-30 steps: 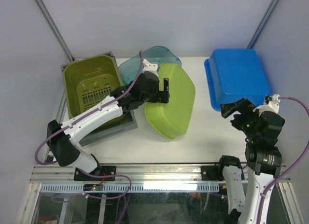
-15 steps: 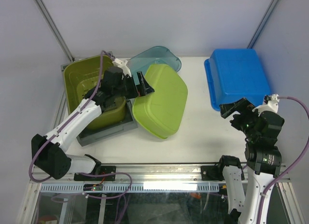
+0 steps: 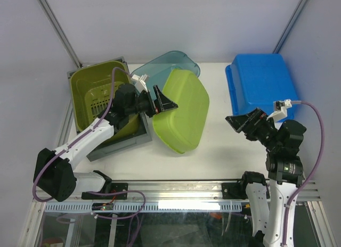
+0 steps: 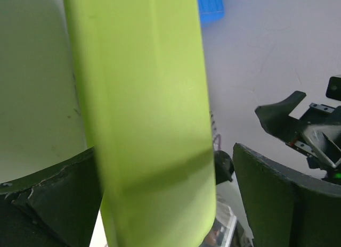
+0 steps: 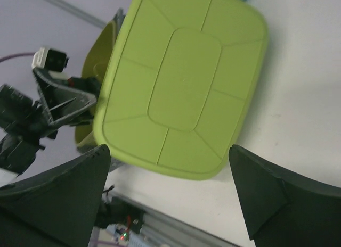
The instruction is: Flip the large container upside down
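Note:
The lime-green container is tilted and only my left gripper is at its rim, so next I bring in my right gripper and guide its near end down.
The large lime-green container stands tilted on its edge at the table's centre, its ribbed bottom facing right; it also shows in the right wrist view. My left gripper is at its upper left rim. In the left wrist view the container's wall lies between my fingers: the left finger touches it and a small gap shows at the right finger. My right gripper is open and empty, to the right of the container and pointing at its bottom, with table between them.
An olive slotted basket sits in a grey tray at the left. A clear teal tub lies behind the lime container. A blue bin lies upside down at the back right.
My left gripper stayed at the container's rim and the container stayed tilted on its edge. My right gripper swung left, away from the blue bin and toward the container.

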Controlling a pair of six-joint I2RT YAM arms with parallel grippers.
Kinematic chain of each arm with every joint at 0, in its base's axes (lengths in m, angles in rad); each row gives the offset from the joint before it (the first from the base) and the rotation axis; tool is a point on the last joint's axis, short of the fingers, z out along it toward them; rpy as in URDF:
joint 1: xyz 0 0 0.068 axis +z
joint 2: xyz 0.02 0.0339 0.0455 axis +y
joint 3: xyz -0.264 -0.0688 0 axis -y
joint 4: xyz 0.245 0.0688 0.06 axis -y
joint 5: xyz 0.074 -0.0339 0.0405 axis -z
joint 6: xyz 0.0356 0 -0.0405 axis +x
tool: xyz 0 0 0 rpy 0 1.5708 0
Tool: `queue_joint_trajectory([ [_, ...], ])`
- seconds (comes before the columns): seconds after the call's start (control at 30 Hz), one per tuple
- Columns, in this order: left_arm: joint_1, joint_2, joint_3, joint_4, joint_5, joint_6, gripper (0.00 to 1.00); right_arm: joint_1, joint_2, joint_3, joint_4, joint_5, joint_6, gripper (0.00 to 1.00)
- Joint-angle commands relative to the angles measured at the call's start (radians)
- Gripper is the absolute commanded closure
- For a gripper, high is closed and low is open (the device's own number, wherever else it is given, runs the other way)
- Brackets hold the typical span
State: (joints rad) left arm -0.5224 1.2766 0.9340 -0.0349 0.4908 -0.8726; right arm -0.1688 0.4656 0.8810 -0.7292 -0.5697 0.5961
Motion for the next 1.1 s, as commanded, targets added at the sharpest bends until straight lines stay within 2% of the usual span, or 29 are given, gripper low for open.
queue_joint_trajectory([
  [0.0, -0.001, -0.008, 0.054, -0.049, -0.066, 0.09, 0.01, 0.038, -0.02, -0.061, 0.175, -0.266, 0.105, 0.02],
  [0.13, 0.001, -0.007, 0.112, -0.177, -0.136, 0.196, 0.01, 0.081, -0.018, -0.11, 0.239, -0.309, 0.161, 0.01],
  [0.3, 0.001, 0.003, 0.134, -0.231, -0.14, 0.228, 0.01, 0.175, 0.039, -0.158, 0.347, -0.29, 0.183, 0.01],
  [0.37, 0.001, 0.003, 0.124, -0.237, -0.141, 0.222, 0.01, 0.291, 0.093, -0.158, 0.372, -0.219, 0.17, 0.01],
  [0.43, 0.002, 0.002, 0.115, -0.239, -0.141, 0.21, 0.01, 0.49, 0.171, -0.136, 0.381, -0.086, 0.13, 0.01],
  [0.53, -0.001, -0.004, 0.108, -0.24, -0.153, 0.2, 0.01, 0.862, 0.303, -0.042, 0.314, 0.28, 0.052, 0.01],
  [0.6, -0.001, -0.014, 0.099, -0.245, -0.179, 0.203, 0.01, 1.014, 0.351, 0.015, 0.298, 0.407, 0.033, 0.01],
  [0.73, 0.0, -0.016, 0.089, -0.275, -0.219, 0.223, 0.01, 1.077, 0.393, 0.027, 0.367, 0.33, 0.048, 0.01],
  [0.83, 0.0, -0.001, 0.078, -0.277, -0.209, 0.222, 0.01, 1.143, 0.408, 0.001, 0.424, 0.336, 0.078, 0.01],
  [1.0, -0.019, 0.022, 0.063, -0.226, -0.185, 0.175, 0.01, 1.346, 0.495, -0.053, 0.593, 0.491, 0.145, 0.01],
  [1.07, -0.042, 0.047, 0.075, -0.206, -0.193, 0.15, 0.01, 1.38, 0.524, -0.08, 0.65, 0.575, 0.181, 0.01],
])
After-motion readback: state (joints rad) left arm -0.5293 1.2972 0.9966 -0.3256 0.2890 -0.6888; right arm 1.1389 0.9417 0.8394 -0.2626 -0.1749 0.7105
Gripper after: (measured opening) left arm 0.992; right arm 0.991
